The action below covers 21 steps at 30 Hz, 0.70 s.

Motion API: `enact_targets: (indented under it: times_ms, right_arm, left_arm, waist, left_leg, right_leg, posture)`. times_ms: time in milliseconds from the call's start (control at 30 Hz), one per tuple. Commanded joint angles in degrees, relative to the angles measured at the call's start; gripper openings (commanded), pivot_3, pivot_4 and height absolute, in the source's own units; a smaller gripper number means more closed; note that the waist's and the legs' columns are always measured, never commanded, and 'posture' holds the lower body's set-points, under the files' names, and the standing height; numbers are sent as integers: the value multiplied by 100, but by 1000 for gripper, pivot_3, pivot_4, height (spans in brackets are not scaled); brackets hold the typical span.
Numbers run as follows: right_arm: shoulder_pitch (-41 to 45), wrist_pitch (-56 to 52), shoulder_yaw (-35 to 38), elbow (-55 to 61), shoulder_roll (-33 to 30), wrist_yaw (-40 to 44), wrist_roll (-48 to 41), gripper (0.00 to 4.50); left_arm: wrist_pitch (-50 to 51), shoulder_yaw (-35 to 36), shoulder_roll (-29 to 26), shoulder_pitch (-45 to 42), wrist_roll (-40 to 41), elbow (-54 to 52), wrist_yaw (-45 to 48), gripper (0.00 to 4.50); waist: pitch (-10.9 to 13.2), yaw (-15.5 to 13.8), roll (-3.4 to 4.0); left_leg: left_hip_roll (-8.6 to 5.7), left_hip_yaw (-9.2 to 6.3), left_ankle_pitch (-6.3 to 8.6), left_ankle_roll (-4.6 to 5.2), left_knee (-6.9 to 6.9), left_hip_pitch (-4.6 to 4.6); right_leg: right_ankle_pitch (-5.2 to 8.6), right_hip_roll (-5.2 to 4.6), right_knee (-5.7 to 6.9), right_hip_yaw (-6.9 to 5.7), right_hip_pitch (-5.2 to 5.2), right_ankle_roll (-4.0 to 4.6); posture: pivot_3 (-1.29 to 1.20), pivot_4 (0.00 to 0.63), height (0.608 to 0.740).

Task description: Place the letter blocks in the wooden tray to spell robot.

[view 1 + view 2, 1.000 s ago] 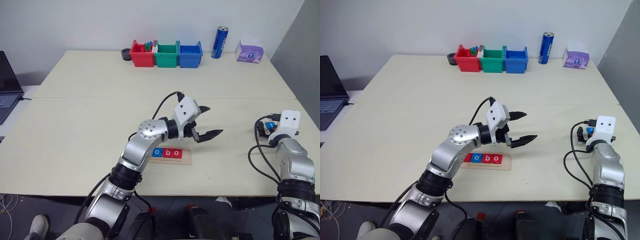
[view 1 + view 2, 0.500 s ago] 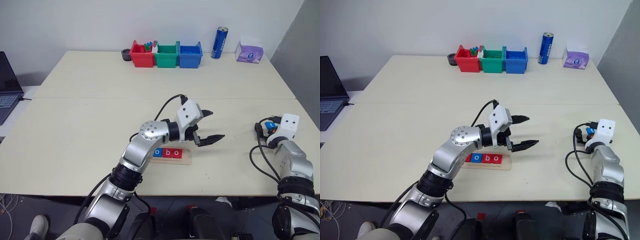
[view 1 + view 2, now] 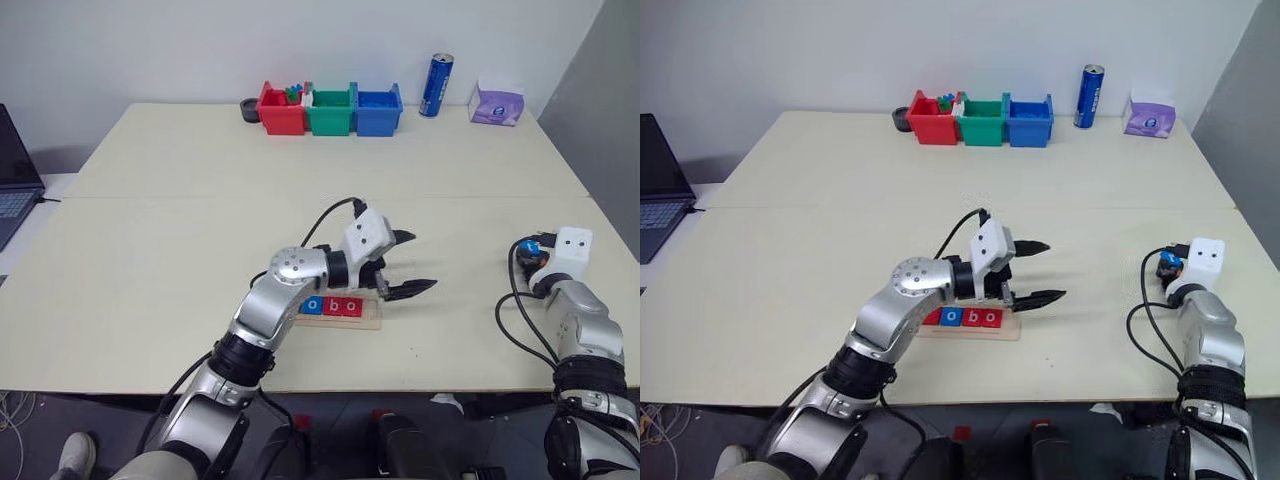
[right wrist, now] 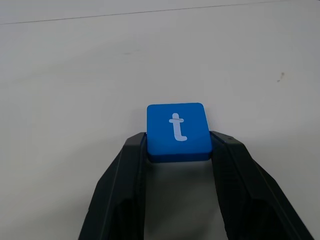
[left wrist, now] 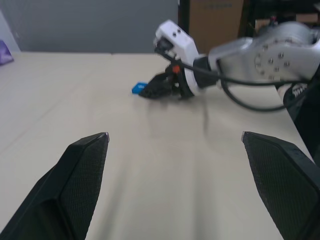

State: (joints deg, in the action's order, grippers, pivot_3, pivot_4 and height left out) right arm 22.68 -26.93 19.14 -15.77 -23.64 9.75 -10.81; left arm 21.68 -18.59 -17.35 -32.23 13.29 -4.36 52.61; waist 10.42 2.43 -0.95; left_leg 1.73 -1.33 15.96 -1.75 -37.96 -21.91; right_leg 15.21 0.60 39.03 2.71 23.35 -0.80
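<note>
My right gripper should keep heading toward the wooden tray's empty end (image 3: 1011, 327) and let go beside it, as the blue t block's letter (image 4: 177, 127) is up and the table ahead is clear.
The wooden tray (image 3: 1009, 324) lies near the table's front edge. It holds a row of letter blocks (image 3: 972, 317): a red one half hidden by my left arm, then a blue o, a red b and a red o. Its right end is bare. My left gripper (image 3: 410, 263) hovers open just right of the tray, pointing right. Far right, a blue t block (image 4: 177, 129) is held just above the table. My right gripper (image 4: 177, 143) is shut on it, with its fingers (image 4: 134, 155) pressed against two opposite sides. The left wrist view shows that right gripper (image 5: 152, 91) and the block (image 5: 138, 88).
Red (image 3: 281, 108), green (image 3: 331, 109) and blue (image 3: 378, 108) bins stand in a row at the table's far edge. A blue can (image 3: 435, 85) and a purple tissue pack (image 3: 496, 103) are to their right. A laptop (image 3: 658, 190) sits off the left side.
My right gripper's fingers have closed in on the blue t block. The left gripper has sunk a little toward the table beside the tray, still open.
</note>
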Motion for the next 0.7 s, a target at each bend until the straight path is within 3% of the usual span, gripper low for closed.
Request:
enact_targets:
  times_ms: [33,167,333,500,700]
  right_arm:
    - [-634,-1533,-634,1943,359,-74,-264,1466]
    - [-1358,-3281,-983,4037,757,-347,-633,1466]
    - [-1736,-5019,-1248,5601,1299,-745,-740,1466]
    - [-1615,-6303,-1371,6396,1779,-851,-719,1466]
    - [-1317,-6556,-1362,6487,1909,-741,-687,1466]
  left_arm:
    - [-77,309,-775,431,263,-763,603,4500]
    - [88,733,-1361,905,751,-1364,832,4500]
    - [433,1073,-1681,1326,1243,-2083,808,4500]
    - [564,1105,-1778,1361,1368,-2205,706,4500]
    - [547,1098,-1800,1382,1450,-2165,667,4500]
  waist:
    - [-3,35,5]
    - [-3,7,4]
    - [-4,-13,3]
    - [-4,-35,2]
    - [-4,-32,2]
  left_leg:
    - [5,-4,0,0,4,0]
    - [16,-24,0,0,5,-3]
    - [5,-23,0,-1,-2,-2]
    - [2,-18,0,-1,-2,-1]
    - [3,-17,1,-1,-1,-1]
  right_leg:
    - [3,4,3,-1,2,5]
    - [9,10,8,-20,3,16]
    - [26,-1,-1,-12,-2,-15]
    - [26,0,-3,-17,-2,-16]
    - [27,2,-4,-19,-1,-16]
  posture:
    - [0,150,740]
    - [0,150,740]
    - [0,150,740]
    - [0,150,740]
    - [0,150,740]
